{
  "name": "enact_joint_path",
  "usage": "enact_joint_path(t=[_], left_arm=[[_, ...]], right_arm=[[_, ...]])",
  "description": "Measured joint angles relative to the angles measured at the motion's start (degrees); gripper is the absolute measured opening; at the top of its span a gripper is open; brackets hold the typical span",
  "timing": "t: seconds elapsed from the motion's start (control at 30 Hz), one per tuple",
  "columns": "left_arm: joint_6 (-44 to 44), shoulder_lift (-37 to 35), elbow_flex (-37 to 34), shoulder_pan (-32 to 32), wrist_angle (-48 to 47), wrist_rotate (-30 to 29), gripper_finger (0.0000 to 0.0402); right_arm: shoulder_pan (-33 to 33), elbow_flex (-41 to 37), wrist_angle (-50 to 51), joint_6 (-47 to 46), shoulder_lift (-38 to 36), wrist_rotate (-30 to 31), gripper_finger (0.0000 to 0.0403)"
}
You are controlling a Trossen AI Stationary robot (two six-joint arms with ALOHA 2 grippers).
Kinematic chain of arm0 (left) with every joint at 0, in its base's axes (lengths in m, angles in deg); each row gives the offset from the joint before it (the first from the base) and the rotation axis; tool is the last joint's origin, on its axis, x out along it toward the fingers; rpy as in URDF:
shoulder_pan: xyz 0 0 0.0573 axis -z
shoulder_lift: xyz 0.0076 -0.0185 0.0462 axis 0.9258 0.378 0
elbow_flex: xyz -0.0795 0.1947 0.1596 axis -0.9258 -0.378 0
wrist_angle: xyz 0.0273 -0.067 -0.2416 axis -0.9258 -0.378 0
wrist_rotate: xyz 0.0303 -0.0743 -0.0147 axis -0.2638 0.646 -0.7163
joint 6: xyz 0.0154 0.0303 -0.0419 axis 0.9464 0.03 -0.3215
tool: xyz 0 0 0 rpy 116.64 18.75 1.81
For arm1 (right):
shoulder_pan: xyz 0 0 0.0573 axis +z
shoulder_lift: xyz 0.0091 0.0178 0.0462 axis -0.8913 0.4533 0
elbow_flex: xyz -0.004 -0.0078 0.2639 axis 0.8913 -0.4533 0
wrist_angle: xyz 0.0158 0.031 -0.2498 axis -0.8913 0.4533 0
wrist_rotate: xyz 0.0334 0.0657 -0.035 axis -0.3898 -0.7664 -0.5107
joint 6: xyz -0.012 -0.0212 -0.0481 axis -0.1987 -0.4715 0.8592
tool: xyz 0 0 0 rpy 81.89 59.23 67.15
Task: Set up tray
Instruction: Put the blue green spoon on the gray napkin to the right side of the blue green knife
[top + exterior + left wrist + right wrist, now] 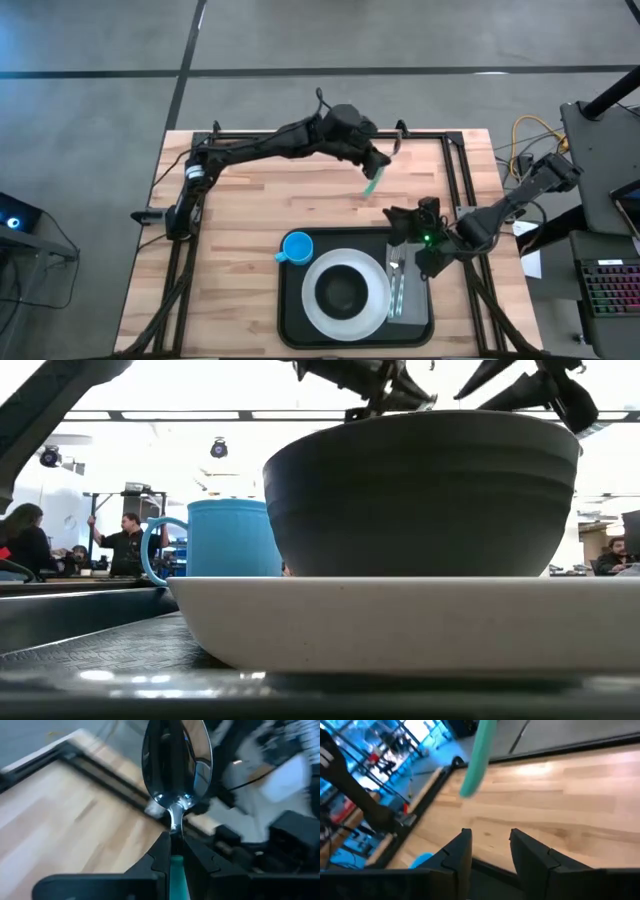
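Observation:
I should take the teal handle [373,183] with my right gripper and bring the spoon to the napkin, because my left gripper is pinching the spoon at its metal neck [176,818], far from the napkin.
My left gripper [378,160] is over the table's far middle, shut on a spoon [373,182] with a teal handle [477,760] and a shiny bowl [175,760]. My right gripper [397,216] is open [487,840] above the far right corner of the black tray [290,320]; the teal handle hangs in the air just beyond its fingers. On the tray rest a white plate [322,312] carrying a dark bowl [342,290], a blue cup [297,247], and a grey napkin [408,300] with a fork [396,275] lying on it. My left gripper pinches the spoon at its metal neck [173,822], where the bowl meets the teal handle, between the two fingers [160,852]. The fingers point across the spoon. The bowl sticks out on one side of the fingers and the handle on the other. The spoon is lifted clear of the table.
The bare wooden table [250,200] lies open to the left of and beyond the tray. A black frame rail [450,170] runs along the far and right edges. In the low view the bowl [420,490], plate [400,620] and cup [225,540] fill the foreground; people stand in the room behind.

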Motion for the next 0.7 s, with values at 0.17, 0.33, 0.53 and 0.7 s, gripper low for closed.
enact_joint_path(t=[0.17, 0.33, 0.53, 0.7], left_arm=[[-1.74, 0.0, -2.86, 0.21, 10.27, 6.46, 0.0014], [-2.24, -0.02, -5.7, 0.18, 14.65, 7.53, 0.0015], [-3.74, 0.0, -8.86, 0.72, 24.42, 12.64, 0.0015], [-6.63, -0.04, -9.31, 1.02, 19.5, 3.81, 0.0015]], right_arm=[[0.04, 0.94, 0.09, 0.64, -0.6, 1.49, 0.0157], [0.02, 0.54, 0.93, -1.0, -3.17, 1.63, 0.0211], [-0.17, -0.28, 1.51, -1.49, -6.77, 1.56, 0.0265], [-0.69, -1.48, 1.55, -4.61, -8.94, 1.35, 0.0277]])
